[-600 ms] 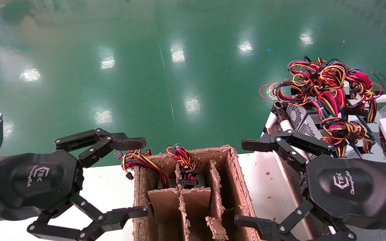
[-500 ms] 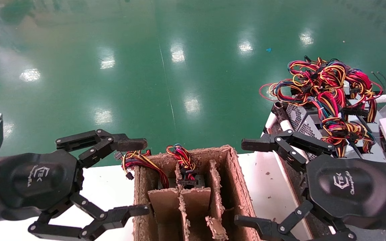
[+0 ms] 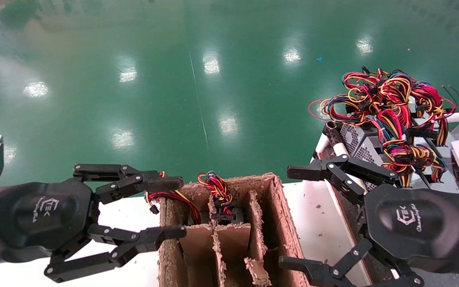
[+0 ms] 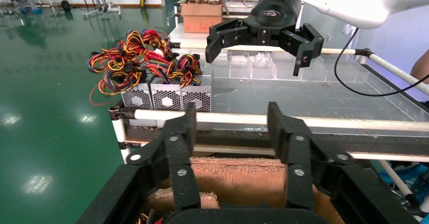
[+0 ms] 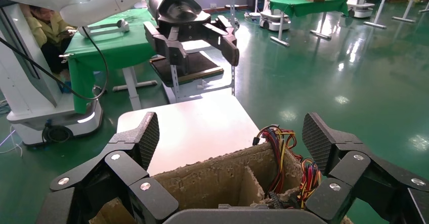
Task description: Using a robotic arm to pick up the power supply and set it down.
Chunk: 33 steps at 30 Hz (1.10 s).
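Note:
The power supply's hidden body will come out after the red, yellow and blue wires when the robot lifts, since these wires go down into the back cell.
The power supply stands in a back cell of the cardboard box. Its red, yellow and blue wires and wide black connector show, with part of the grey top of its metal body. The same wires appear in the right wrist view. My left gripper is open at the box's left wall, its fingers straddling the corner beside the neighbouring unit's red-yellow-black wires. The left wrist view shows it above the cardboard. My right gripper hangs wide open at the box's right side, holding nothing.
A row of silver honeycomb-sided units under a big tangle of coloured wires sits on the rack at the right, behind a white pipe rail. The box rests on a white table. Green floor lies beyond.
My left gripper's fingers have drawn closer together and its tips have moved slightly right toward the box. The right gripper and the wires have not moved.

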Available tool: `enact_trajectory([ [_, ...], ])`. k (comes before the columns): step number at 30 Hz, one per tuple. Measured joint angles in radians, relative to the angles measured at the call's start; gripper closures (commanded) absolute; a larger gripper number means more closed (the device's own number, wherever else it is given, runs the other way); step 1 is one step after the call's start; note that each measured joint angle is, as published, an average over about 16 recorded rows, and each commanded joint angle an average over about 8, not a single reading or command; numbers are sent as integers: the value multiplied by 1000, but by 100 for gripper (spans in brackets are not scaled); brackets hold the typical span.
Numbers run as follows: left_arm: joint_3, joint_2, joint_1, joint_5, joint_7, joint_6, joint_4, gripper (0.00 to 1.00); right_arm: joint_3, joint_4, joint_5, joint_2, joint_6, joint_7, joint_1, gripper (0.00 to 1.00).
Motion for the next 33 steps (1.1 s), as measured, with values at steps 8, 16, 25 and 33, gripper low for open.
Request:
enact_trajectory([
  [8,0,0,0,0,0,0,0,100,0,0,0,0,0,0,0,0],
  [16,0,0,0,0,0,0,0,100,0,0,-1,0,0,0,0,0],
  [25,0,0,0,0,0,0,0,39,-12,-12,-27,-11,13,-1,4,0],
  [33,1,0,-1,0,1,0,1,0,-50,-42,-113,-52,68,7,31,0],
])
